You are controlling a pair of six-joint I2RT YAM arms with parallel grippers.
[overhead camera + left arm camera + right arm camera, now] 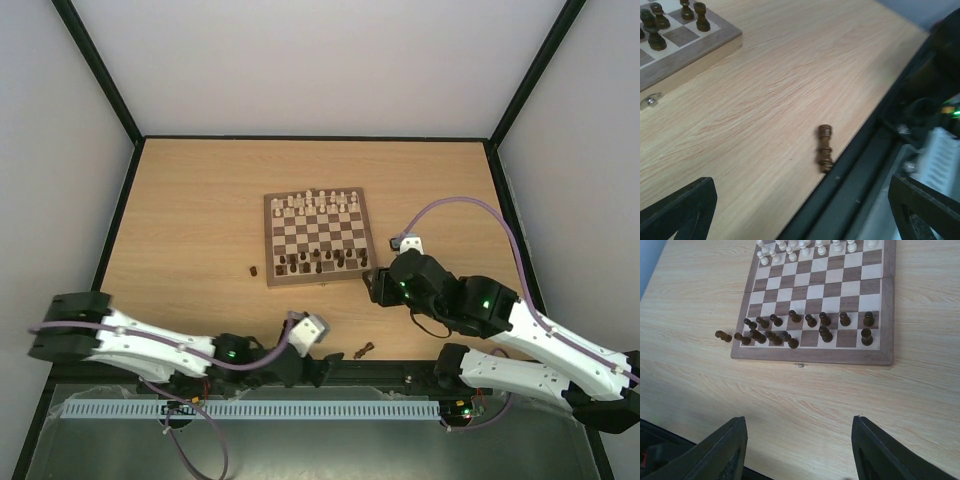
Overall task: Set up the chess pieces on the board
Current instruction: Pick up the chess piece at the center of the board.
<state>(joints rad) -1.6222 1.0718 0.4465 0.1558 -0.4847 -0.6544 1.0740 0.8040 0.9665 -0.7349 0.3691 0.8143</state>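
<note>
My left gripper should pick up the dark piece [824, 145] by its rail-side end [825, 167] and hold out the other end to my right gripper, because the piece is lying flat by the black rail.
The board [272, 240] lies mid-table, with dark brown pieces [318, 264] on its two near rows. One dark piece [253, 270] stands on the table just left of the board, also in the right wrist view [723, 335]. Another dark piece [364, 350] lies on its side at the table's front edge. In the left wrist view this piece [825, 148] is ahead of my open, empty left gripper [805, 215]. My right gripper [799, 450] is open and empty, above bare table short of the board's near border [815, 357].
Pale cream pieces [320, 203] fill the board's far rows. A black frame rail [850, 190] runs along the table's front edge, right beside the lying piece. My left gripper [305, 368] is low at that edge. My right gripper [380, 285] is by the board's near right corner.
</note>
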